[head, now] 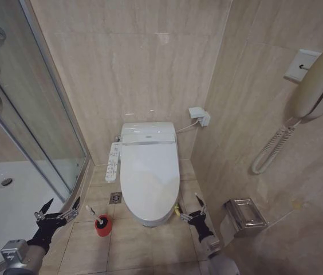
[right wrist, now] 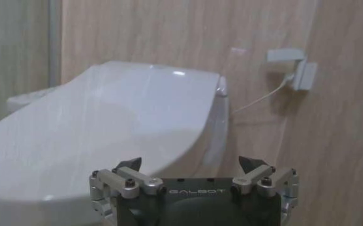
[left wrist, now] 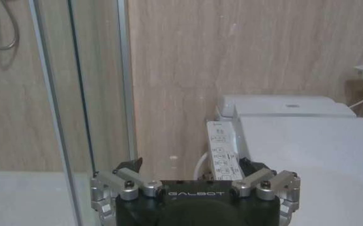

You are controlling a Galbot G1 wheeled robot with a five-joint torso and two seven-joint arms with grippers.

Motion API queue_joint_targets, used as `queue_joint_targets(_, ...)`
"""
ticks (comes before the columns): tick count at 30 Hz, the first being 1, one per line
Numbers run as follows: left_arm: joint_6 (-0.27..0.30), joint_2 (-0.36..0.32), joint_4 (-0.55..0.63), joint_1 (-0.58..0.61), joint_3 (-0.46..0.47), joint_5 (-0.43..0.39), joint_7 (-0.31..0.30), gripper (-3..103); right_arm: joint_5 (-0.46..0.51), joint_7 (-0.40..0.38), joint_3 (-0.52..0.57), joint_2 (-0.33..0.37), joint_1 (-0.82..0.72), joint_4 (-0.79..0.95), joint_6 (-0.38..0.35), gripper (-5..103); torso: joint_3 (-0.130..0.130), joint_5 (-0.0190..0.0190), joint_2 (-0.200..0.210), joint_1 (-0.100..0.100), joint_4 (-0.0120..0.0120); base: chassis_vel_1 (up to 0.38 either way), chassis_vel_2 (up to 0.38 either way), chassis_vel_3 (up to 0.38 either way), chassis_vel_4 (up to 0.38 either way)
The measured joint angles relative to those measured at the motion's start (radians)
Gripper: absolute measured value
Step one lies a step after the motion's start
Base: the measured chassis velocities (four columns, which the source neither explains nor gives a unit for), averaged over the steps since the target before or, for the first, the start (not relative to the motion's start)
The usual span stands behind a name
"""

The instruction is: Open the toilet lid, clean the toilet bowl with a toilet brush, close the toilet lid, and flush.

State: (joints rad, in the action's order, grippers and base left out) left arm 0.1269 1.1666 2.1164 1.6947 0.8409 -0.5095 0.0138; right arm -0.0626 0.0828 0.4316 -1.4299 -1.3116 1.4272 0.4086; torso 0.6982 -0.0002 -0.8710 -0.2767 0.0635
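The yellow-green strap (head: 177, 210) pokes out from beneath the lid's edge, so the hidden seat will swing up together with the toilet lid (head: 150, 177) when the robot lifts.
The toilet lid (head: 149, 175) is down flat, so the toilet bowl is hidden beneath it. The toilet brush (head: 98, 216) stands with its white handle up in a red holder (head: 103, 226) on the floor, left of the toilet's front. My left gripper (head: 63, 204) hangs open and empty left of the holder. My right gripper (head: 188, 206) is open at the lid's front right edge, beside a yellow-green strap (head: 177, 211). The left wrist view has the open left gripper (left wrist: 191, 165) facing the back wall and control panel, left of the lid (left wrist: 307, 150). The right gripper (right wrist: 191, 164) is low beside the lid (right wrist: 106, 117).
A glass shower door (head: 30, 114) and white shower tray (head: 1, 200) close off the left. A control panel (head: 113, 161) runs along the toilet's left side, with a floor drain (head: 115, 197) below it. A wall phone (head: 316, 86), paper holder (head: 244, 213) and socket (head: 199, 116) line the right wall.
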Motion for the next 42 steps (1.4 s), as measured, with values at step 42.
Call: queue_joint_targets(42, 0.0, 0.0, 0.0, 0.0, 0.0, 0.0, 0.0, 100, -0.127, -0.024, 0.003, 0.03, 0.132, -0.297, 0.037, 100, 0.0, 0.0, 0.0, 0.0, 0.0001, 0.0, 0.0, 0.0, 0.0)
